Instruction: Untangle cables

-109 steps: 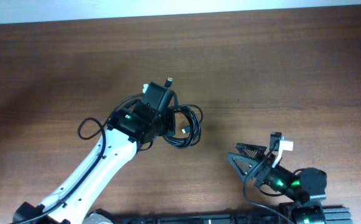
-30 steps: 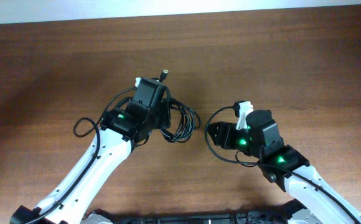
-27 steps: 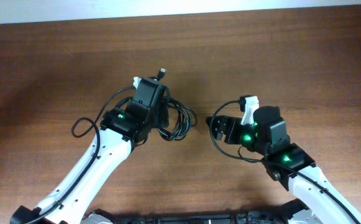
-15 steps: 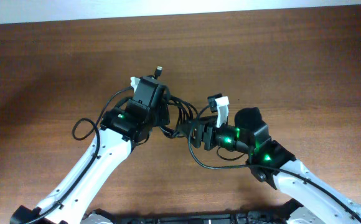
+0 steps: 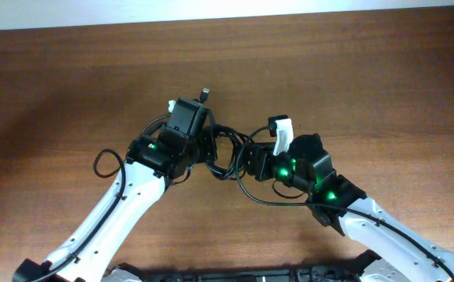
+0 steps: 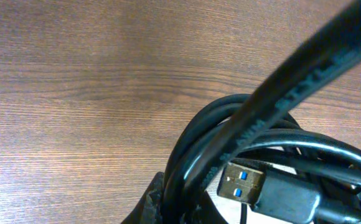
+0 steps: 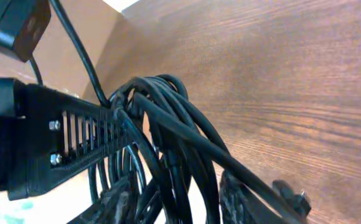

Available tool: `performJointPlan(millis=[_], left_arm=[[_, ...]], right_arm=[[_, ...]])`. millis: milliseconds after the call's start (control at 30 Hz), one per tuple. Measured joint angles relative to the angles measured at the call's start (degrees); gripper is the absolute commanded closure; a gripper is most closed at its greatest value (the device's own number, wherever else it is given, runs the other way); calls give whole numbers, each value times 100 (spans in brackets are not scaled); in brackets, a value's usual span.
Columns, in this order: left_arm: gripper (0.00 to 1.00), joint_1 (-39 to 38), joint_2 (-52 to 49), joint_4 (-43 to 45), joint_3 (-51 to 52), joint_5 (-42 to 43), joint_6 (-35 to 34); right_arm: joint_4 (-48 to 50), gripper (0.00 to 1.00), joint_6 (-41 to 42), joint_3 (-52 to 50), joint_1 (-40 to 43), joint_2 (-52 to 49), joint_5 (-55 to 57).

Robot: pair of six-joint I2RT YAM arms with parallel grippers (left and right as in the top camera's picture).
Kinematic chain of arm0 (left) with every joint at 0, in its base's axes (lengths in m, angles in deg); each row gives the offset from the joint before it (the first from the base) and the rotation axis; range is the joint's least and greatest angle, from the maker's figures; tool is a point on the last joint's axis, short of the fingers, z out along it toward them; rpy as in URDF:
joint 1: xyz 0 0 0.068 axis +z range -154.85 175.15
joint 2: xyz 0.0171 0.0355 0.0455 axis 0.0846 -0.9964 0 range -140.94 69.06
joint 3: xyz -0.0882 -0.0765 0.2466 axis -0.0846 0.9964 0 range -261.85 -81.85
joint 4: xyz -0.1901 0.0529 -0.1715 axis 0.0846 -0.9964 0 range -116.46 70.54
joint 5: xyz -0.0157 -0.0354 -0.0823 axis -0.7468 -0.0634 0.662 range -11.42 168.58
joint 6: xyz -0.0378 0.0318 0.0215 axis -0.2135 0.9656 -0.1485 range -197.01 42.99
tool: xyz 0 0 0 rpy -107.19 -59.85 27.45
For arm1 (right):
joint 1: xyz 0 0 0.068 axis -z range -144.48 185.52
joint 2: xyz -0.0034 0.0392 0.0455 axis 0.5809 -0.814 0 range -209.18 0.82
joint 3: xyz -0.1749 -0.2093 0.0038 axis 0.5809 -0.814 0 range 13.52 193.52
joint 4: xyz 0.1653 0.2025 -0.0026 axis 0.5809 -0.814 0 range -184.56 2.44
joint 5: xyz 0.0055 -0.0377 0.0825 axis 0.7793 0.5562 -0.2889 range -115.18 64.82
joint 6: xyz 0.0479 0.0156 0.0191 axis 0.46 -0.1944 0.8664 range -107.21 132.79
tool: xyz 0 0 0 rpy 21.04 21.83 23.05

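The robot's left gripper is squeezing the loose piece of cable along with the coil's loops [image 6: 196,165], so the right gripper should hold the coil [image 5: 239,149] while the left gripper opens.
The cables [image 5: 228,153] form a black coiled bundle at the table's middle. My left gripper [image 5: 205,149] is shut on the bundle's left side. In the left wrist view the coil [image 6: 230,143] fills the lower right, with a blue-tongued USB plug [image 6: 246,185] beside my left gripper [image 6: 168,208]. My right gripper [image 5: 252,162] meets the bundle from the right. In the right wrist view several strands [image 7: 168,130] run between its fingers, and my right gripper [image 7: 177,202] is closing on them. A small plug [image 7: 290,198] lies on the wood beyond it.
The brown wooden table [image 5: 368,86] ends at a pale strip along the far edge [image 5: 227,9]. Each arm's own thicker wire [image 5: 262,197] loops out: one at the left [image 5: 102,163], one under the right wrist. The left gripper's slotted finger [image 7: 75,134] crosses the right wrist view.
My right arm has swung in from the right to the bundle, and its jaws have narrowed around several strands. My left gripper has kept its hold and barely moved.
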Motion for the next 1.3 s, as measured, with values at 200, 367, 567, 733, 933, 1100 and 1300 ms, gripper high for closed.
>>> performJointPlan(millis=[200,367,567,733,933,1100,1300], left_arm=[[100,4,-28,-13,0,166,0],[100,-48,-31,-76,0,-446,-2],[100,-37,-31,-138,-2,-1375,-990],[100,-7,-31,-160,-2,-1473,-1604],[100,-7,-31,-122,-2,-13,-72],[100,-7,-31,-111,-2,481,1572],[100,-7,-31,61,-2,516,2426]], right_arm=[[-192,96,2,9,0,-262,238],[-188,96,4,9,76,-144,-564],[-448,96,2,11,1202,319,-2070],[-1821,79,13,24,1290,328,-1554],[-2166,46,0,20,1290,323,-634],[-2520,43,0,20,1290,323,-514],[-2758,41,-144,20,1290,323,-612]])
